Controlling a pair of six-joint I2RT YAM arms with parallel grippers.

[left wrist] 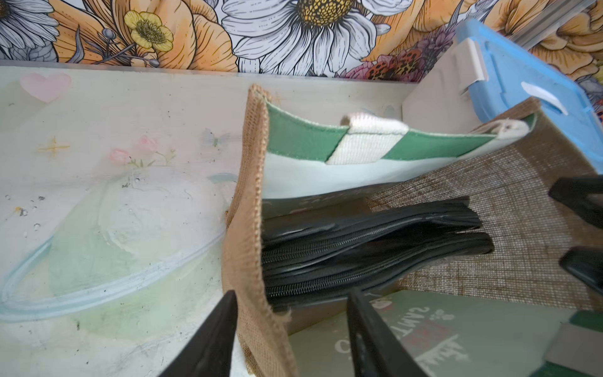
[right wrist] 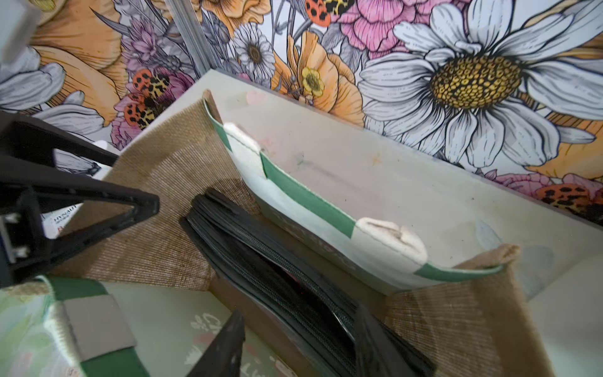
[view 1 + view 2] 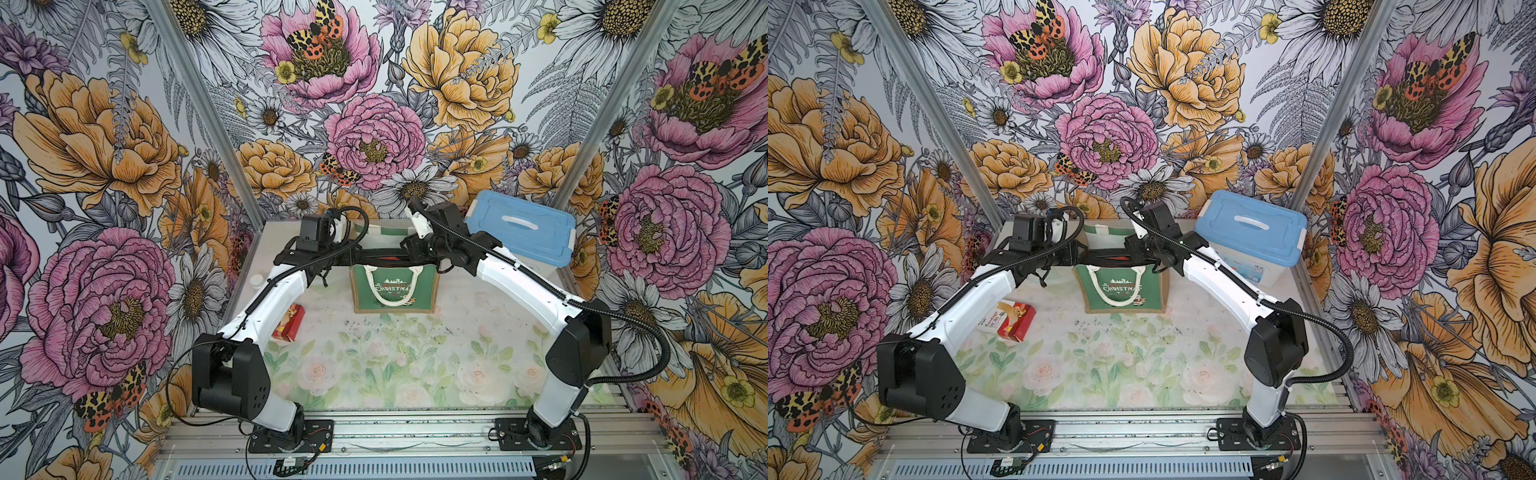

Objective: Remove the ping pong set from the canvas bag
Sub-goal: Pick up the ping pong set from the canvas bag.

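The fingers of the robot's left gripper straddle the burlap side [image 1: 250,251], so the right gripper should reach in, grab the black case's zippered edge [image 2: 323,295] and lift it out.
The canvas bag [image 3: 395,291] [image 3: 1121,291] stands upright at the middle of the table, green printed front toward the arms, mouth open. Inside it the ping pong set [image 1: 359,248] [image 2: 277,261] shows as a black zippered case on edge. My left gripper [image 1: 293,293] [image 3: 347,258] is at the bag's left end. Its jaws stand apart astride the tan burlap side wall [image 1: 248,261], one finger outside and one inside. My right gripper [image 2: 301,310] [image 3: 409,249] hovers over the bag's right end, open, the case's end lying below between its fingers.
A white plastic box with a blue lid [image 3: 521,232] [image 3: 1252,226] stands at the back right, close behind the right arm. A small red carton [image 3: 289,324] [image 3: 1013,320] lies left of the bag under the left forearm. Walls close in the table [image 3: 415,365] on three sides.
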